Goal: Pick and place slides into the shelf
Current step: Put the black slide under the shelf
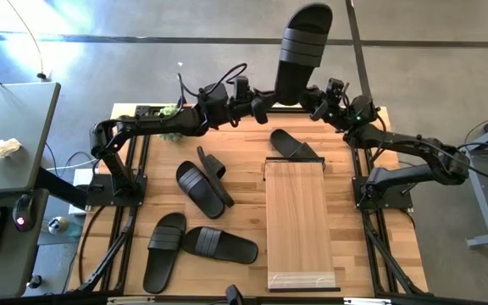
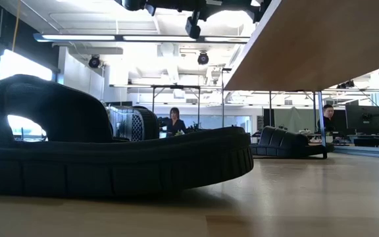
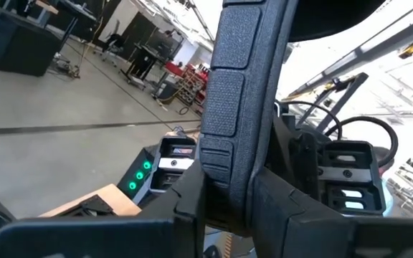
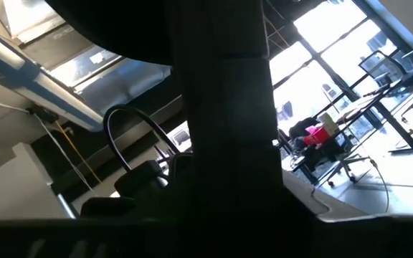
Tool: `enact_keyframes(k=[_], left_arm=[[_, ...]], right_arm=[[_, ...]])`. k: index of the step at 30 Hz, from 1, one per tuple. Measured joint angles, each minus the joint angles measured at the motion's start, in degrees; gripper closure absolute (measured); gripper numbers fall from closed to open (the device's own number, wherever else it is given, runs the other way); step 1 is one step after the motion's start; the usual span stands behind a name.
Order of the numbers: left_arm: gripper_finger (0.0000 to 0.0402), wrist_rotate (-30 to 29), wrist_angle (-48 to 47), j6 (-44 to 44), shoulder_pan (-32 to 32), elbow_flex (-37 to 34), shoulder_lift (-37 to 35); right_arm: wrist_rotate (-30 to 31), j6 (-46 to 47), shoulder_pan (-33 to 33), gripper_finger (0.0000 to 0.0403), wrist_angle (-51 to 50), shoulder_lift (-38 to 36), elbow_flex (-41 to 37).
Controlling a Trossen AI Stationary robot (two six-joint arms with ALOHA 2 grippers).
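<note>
Both of the robot's grippers pinch the raised slide's lower end (image 1: pixel 291 90), so the right gripper should open and back away before the left gripper carries the slide into the shelf (image 1: pixel 271 191).
One black slide (image 1: pixel 302 51) stands on end, raised high above the table's far edge. My left gripper (image 1: pixel 271 103) comes at its lower end from the left, my right gripper (image 1: pixel 313 107) from the right, and both are shut on it. The left wrist view looks along the slide's sole edge (image 3: pixel 231 122). In the right wrist view the slide (image 4: pixel 224 107) fills the middle as a dark bar. The shelf (image 1: pixel 299 222) lies lengthwise on the table's right half. Another slide (image 1: pixel 293 144) lies sole-down at the shelf's far end. My left gripper pinches the raised slide at its lower end (image 3: pixel 217 183) between both fingers (image 3: pixel 188 204), coming level from the table's left. The slide is lifted clear and stands upright above the fingers. My right gripper meets the same lower end (image 1: pixel 299 95) from the table's right. Its fingers are dark against the dark slide, so the exact hold does not show.
Two slides (image 1: pixel 202 182) lie side by side at the table's middle left, one tipped on its edge. Two more (image 1: pixel 163 250) (image 1: pixel 220 244) lie near the front left corner. In the low view one slide (image 2: pixel 110 158) fills the left foreground, beside the shelf's plank (image 2: pixel 321 46). People sit at desks in the room behind.
</note>
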Motion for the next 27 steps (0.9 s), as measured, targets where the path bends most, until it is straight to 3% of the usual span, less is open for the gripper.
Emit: enact_keyframes(k=[7,14,17,22,27], left_arm=[[0.0343,0.9,-8.4,3.2,0.4,0.0,-4.5],[0.0343,-0.3,-21.8,7.8,2.3,0.0,-12.7],[0.0343,3.9,-31.1,7.7,4.2,0.0,-16.5],[0.0344,16.4,-49.4,7.9,7.9,0.0,-21.3],[0.0344,27.1,-62.0,11.8,9.9,-0.1,-23.6]], right_arm=[[-6.9,-1.4,-2.0,0.0261,-2.9,-2.2,0.0],[-10.9,-6.1,-4.2,0.0254,-15.2,-8.6,0.0],[-12.8,-9.1,-5.4,0.0254,-22.5,-12.6,0.0],[-14.2,-12.3,-8.6,0.0254,-36.3,-19.0,0.0],[-25.2,-12.2,-14.2,0.0254,-45.2,-21.5,0.7]])
